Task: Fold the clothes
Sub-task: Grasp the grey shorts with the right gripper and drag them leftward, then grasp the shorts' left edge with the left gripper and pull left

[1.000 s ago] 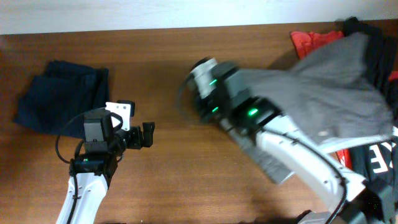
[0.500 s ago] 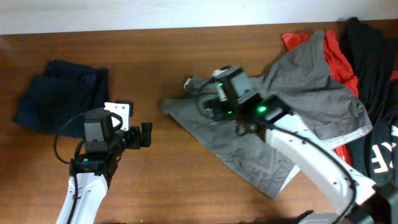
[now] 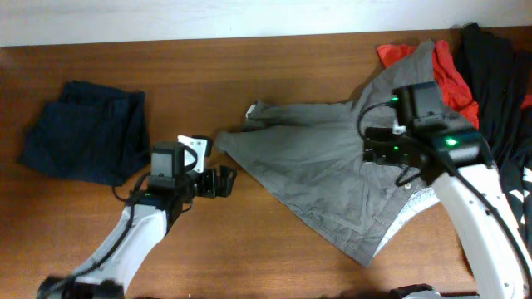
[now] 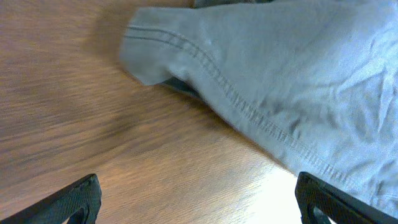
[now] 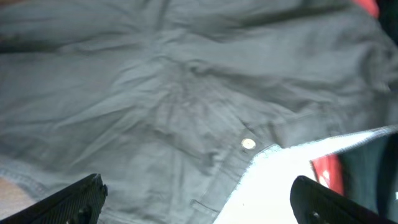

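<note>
The shorts lie at a slant with one leg over the orange-red garment, so I need my left gripper to grab the hem corner [image 3: 232, 144] and pull them left, clear of that garment, before folding.
The clothes, grey-olive shorts [image 3: 332, 178], lie spread and wrinkled on the wooden table [image 3: 249, 75], right of centre. My left gripper [image 3: 228, 181] is open just left of a leg hem corner. The left wrist view has that stitched hem [image 4: 261, 81] ahead of the open left gripper [image 4: 199, 205], only bare wood between the fingers. My right gripper [image 3: 376, 151] hovers open over the waist area. In the right wrist view, the shorts [image 5: 155, 93] show a small button [image 5: 248, 144] and pale lining [image 5: 292, 177] above the open right gripper [image 5: 199, 202], which holds nothing.
A dark navy garment [image 3: 83, 129] lies at the far left. An orange-red garment [image 3: 453, 75] and a black one [image 3: 507, 91] are piled at the right edge, partly under the shorts. Red cloth [image 5: 326, 171] shows beside the lining.
My right gripper opened and let go of the shorts, which dropped and spread on the table; that arm drew back to the right. My left arm moved right toward the leg hem.
</note>
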{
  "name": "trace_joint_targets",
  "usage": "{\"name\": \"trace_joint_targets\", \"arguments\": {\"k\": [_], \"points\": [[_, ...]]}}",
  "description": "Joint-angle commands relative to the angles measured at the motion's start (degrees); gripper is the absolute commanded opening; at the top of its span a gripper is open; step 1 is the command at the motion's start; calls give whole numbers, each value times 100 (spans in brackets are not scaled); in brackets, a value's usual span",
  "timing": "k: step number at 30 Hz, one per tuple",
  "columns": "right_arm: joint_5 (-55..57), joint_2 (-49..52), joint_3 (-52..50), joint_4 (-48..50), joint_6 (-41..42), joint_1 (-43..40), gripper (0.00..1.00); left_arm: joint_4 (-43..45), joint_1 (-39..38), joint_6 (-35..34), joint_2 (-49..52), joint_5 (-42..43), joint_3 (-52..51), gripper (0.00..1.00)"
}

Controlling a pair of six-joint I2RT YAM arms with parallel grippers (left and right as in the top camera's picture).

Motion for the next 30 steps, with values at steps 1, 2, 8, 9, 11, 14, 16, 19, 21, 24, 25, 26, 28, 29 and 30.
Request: {"name": "trace_joint_targets", "arguments": {"k": [1,2,8,9,11,14,16,19,21,24,25,26,28,29,30], "points": [[90,-363,72,-138,39,-315,99,428,-122,-1209,586,525,61,99],[92,-428,72,-184,24,-387,99,568,-151,-1410,730,551,61,99],[94,-612,72,-361,24,-625,99,1777,-326,-1781,1353,551,61,77],[92,-619,72,-374,26,-640,99,2031,-361,-1781,1447,549,61,71],[94,-627,72,-424,24,-645,99,2474,-426,-1781,1589,531,61,62],[94,-632,72,-501,24,-645,99,3233,-533,-1781,1762,531,61,22],[114,-636,72,-516,24,-645,97,3366,-535,-1784,1770,509,68,1],[116,-658,72,-562,24,-682,94,3383,-487,-1803,1729,511,118,1],[111,-697,72,-570,24,-789,93,3171,-295,-1746,1545,446,339,1],[114,-739,72,-590,24,-872,93,2083,55,-1222,1331,446,1145,1],[114,-748,72,-595,22,-872,93,1615,162,-964,1318,420,1532,0],[111,-763,72,-597,24,-870,93,1180,254,-743,1320,332,1923,0],[111,-767,72,-597,24,-870,93,374,428,-251,1360,0,2800,0],[109,-767,72,-597,24,-870,93,125,511,-33,1384,-111,3195,0],[109,-767,72,-595,24,-870,93,-35,588,103,1421,-203,3519,0]]}}
